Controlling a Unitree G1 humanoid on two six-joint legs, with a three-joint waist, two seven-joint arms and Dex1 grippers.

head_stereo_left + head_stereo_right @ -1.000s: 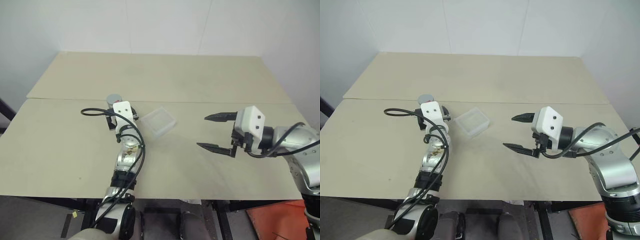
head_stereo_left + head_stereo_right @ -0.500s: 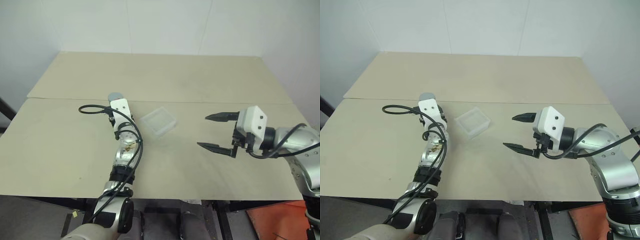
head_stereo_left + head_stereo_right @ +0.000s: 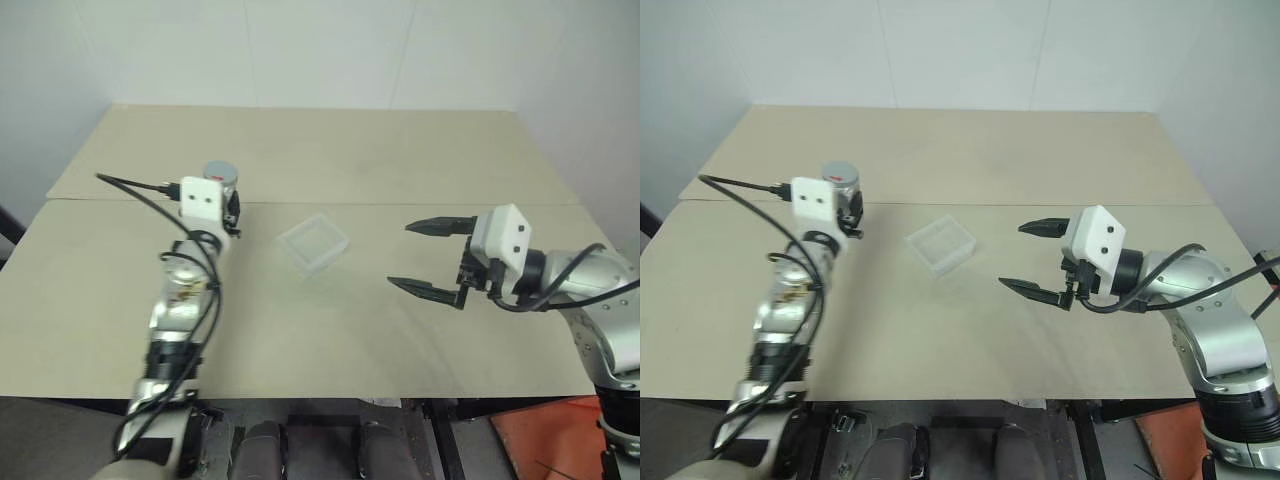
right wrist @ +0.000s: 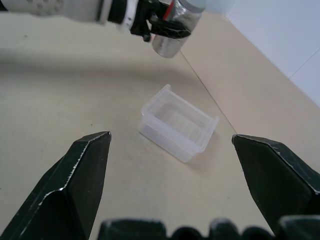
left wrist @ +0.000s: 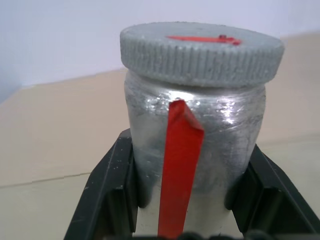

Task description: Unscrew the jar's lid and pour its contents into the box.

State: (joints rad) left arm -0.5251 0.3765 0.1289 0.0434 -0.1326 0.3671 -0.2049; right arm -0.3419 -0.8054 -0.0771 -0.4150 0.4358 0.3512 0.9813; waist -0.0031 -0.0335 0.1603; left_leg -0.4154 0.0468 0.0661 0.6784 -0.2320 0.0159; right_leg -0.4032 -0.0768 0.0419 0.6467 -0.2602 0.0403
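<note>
My gripper will bring the grey lid [image 3: 220, 171] off whole and uncover the jar's opening when it unscrews the lid, because the lid has an even, round rim.
The jar [image 5: 200, 145] is a silver-grey cylinder with a red vertical stripe, and its ribbed grey lid [image 5: 200, 55] is on. My left gripper [image 3: 226, 195] is shut on the jar's body, holding it upright a little above the table at the left. The box [image 3: 290, 255], a clear shallow tray, lies on the table to the right of the jar, between the two arms. My right gripper [image 3: 399, 254] hovers open to the right of the box, pointing toward it with nothing between its fingers. From the right wrist, the box [image 4: 165, 140] lies ahead and the held jar [image 4: 175, 35] hangs beyond it.
The beige table [image 3: 330, 150] has a seam running across it just behind the jar and the box. A white wall stands behind the table's far edge. A black cable [image 3: 140, 190] loops off my left wrist.
My left gripper has shut on the jar and carried it up and to the left, off the table. The right gripper and the box have stayed where they were.
</note>
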